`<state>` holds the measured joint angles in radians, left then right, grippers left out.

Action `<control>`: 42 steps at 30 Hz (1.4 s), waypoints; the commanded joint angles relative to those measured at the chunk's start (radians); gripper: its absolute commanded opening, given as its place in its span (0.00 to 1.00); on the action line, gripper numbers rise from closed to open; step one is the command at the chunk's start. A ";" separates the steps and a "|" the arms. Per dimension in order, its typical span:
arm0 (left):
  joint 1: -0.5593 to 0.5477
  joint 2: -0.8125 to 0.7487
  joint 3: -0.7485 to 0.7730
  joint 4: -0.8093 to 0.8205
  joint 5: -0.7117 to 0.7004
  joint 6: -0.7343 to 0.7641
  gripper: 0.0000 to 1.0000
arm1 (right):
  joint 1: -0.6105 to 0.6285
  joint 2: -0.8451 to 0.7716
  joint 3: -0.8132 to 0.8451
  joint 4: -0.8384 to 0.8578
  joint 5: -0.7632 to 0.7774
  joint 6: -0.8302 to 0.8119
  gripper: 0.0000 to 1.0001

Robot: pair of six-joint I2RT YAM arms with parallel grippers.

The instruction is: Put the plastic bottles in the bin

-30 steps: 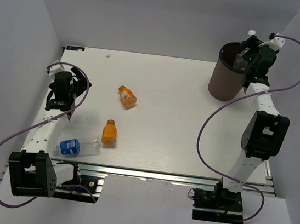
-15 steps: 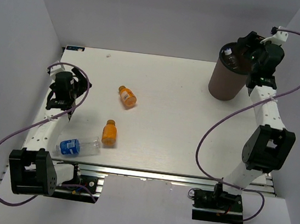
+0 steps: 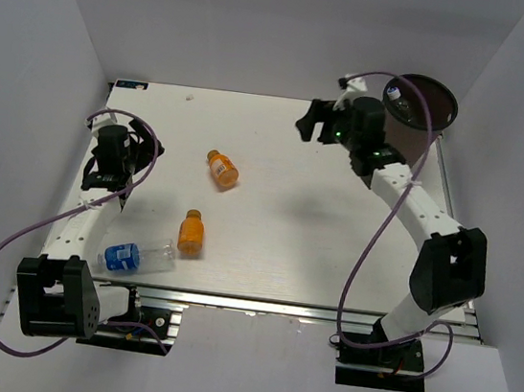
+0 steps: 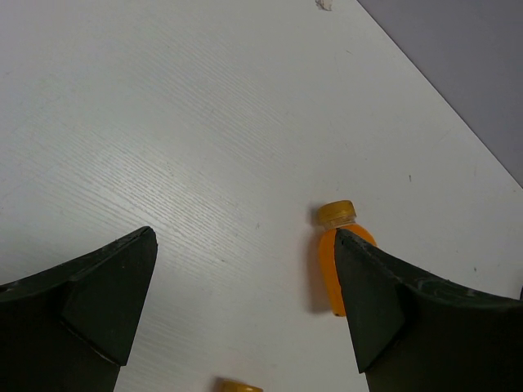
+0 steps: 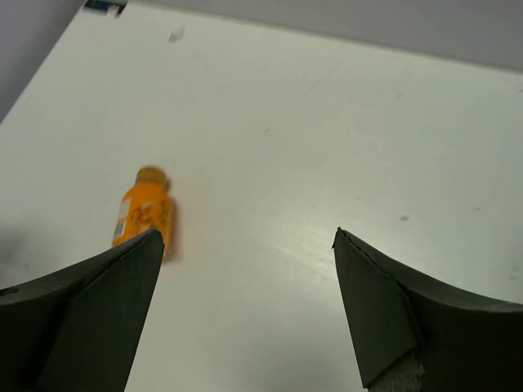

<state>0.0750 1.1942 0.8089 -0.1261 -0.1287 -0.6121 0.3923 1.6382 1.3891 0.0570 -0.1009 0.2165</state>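
The robot's right gripper should keep moving toward the farther orange bottle until its fingers straddle that bottle's body (image 3: 224, 173), because open table (image 3: 272, 157) lies between the gripper and that bottle.
Two stubby orange bottles lie on the table, one (image 3: 223, 171) at the middle left and one (image 3: 191, 232) nearer. A clear bottle with a blue label (image 3: 136, 256) lies by the front left edge. The bin (image 3: 452, 110) stands at the far right, with a clear bottle (image 3: 394, 95) inside at its rim. My right gripper (image 3: 308, 123) is open and empty, left of the bin, above the back of the table. My left gripper (image 3: 137, 151) is open and empty at the left edge. The left wrist view (image 4: 243, 237) shows an orange bottle (image 4: 339, 253). The right wrist view (image 5: 248, 233) shows one (image 5: 143, 214) too.
Grey walls close in the table on the left, back and right. My right arm (image 3: 408, 191) stretches across the front of the bin and hides its side. A metal rail (image 3: 276, 306) runs along the table's near edge.
My right gripper let a clear bottle go into the bin, then swung left from above the bin to over the back of the table. The left arm has barely moved.
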 commanded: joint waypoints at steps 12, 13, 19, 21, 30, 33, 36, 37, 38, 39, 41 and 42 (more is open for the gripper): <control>0.000 0.012 0.026 0.022 0.100 -0.018 0.98 | 0.371 0.233 0.081 -0.074 0.137 0.020 0.89; 0.002 0.010 0.024 0.020 0.100 -0.018 0.98 | 0.396 0.277 0.111 -0.107 0.160 0.020 0.89; 0.000 0.019 0.027 0.019 0.092 -0.015 0.98 | 0.456 0.415 0.273 -0.158 0.256 0.011 0.89; 0.002 0.022 0.029 0.020 0.103 -0.017 0.98 | 0.465 0.452 0.307 -0.163 0.305 0.012 0.89; 0.000 -0.001 0.023 0.019 0.083 -0.018 0.98 | 0.482 0.705 0.574 -0.269 0.360 -0.035 0.89; 0.000 -0.002 0.019 0.025 0.081 -0.023 0.98 | 0.484 0.738 0.581 -0.252 0.345 -0.035 0.89; 0.000 0.004 0.021 0.025 0.089 -0.021 0.98 | 0.484 0.759 0.574 -0.226 0.340 -0.034 0.89; 0.002 0.004 0.021 0.025 0.090 -0.021 0.98 | 0.484 0.764 0.574 -0.223 0.340 -0.032 0.89; 0.002 0.002 0.021 0.025 0.090 -0.020 0.98 | 0.484 0.769 0.573 -0.209 0.343 -0.028 0.89; 0.002 0.002 0.019 0.025 0.090 -0.020 0.98 | 0.484 0.776 0.571 -0.204 0.342 -0.028 0.89; 0.002 -0.001 0.018 0.029 0.087 -0.021 0.98 | 0.484 0.781 0.571 -0.195 0.334 -0.031 0.89; 0.000 -0.001 0.015 0.031 0.086 -0.021 0.98 | 0.484 0.784 0.567 -0.191 0.333 -0.034 0.89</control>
<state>0.0750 1.2201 0.8104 -0.1112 -0.0433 -0.6292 0.8711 2.4153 1.9282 -0.1818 0.2268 0.1963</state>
